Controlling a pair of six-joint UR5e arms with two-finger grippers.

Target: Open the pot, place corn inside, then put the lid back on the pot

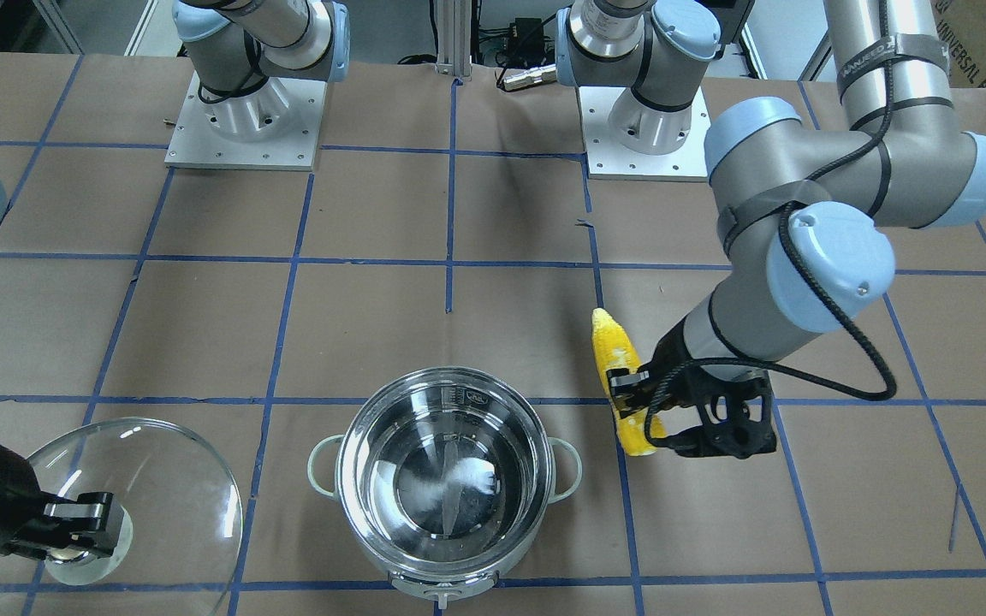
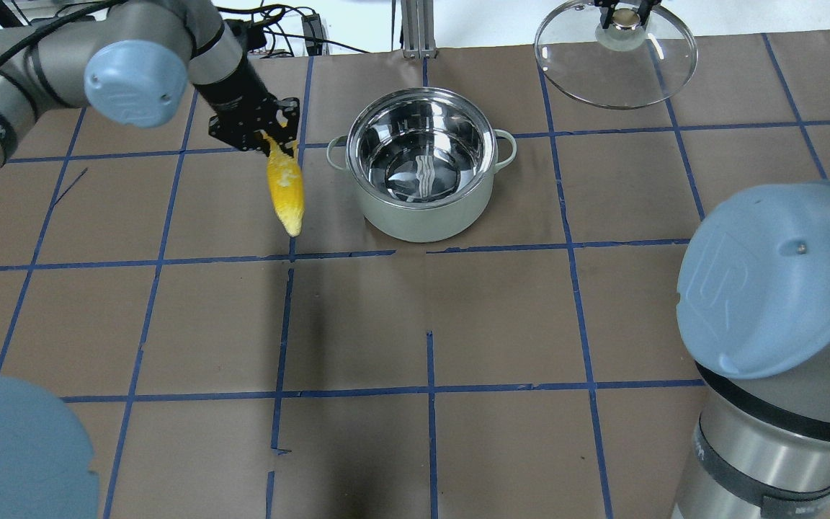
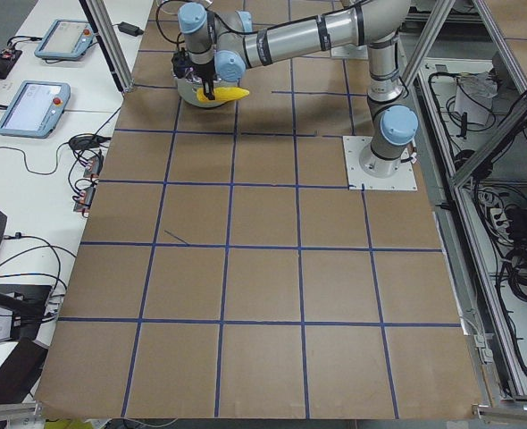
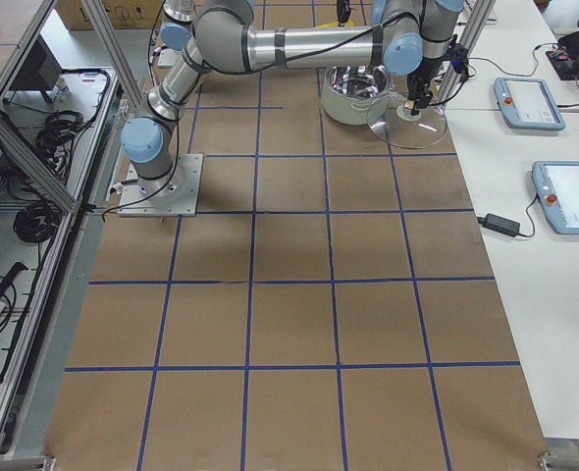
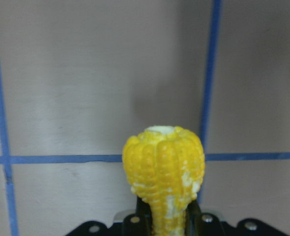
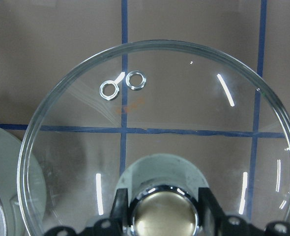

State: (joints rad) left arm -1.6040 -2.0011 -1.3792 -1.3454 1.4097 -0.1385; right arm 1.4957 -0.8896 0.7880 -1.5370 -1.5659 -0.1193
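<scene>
I go on carrying the yellow corn over the pot with my left gripper before letting it go inside, because the glass lid (image 1: 183, 491) is clear of the steel pot's opening (image 1: 446, 470).
The steel pot (image 2: 422, 216) stands open with nothing in it, and it also shows in the front view (image 1: 446, 479). My left gripper (image 2: 265, 137) is shut on the yellow corn (image 2: 286, 187) near its thicker end and holds it above the table beside the pot, apart from it. The corn also shows in the front view (image 1: 621, 368) and in the left wrist view (image 5: 163, 167). My right gripper (image 1: 82, 522) is shut on the knob (image 6: 160, 216) of the glass lid (image 1: 159, 479) and holds the lid off to the pot's other side.
Brown paper with blue tape grid lines covers the table (image 2: 429, 324). The two arm bases (image 1: 245, 120) stand at the robot's edge. Tablets and cables (image 3: 36, 103) lie on the bench beyond the pot's end of the table.
</scene>
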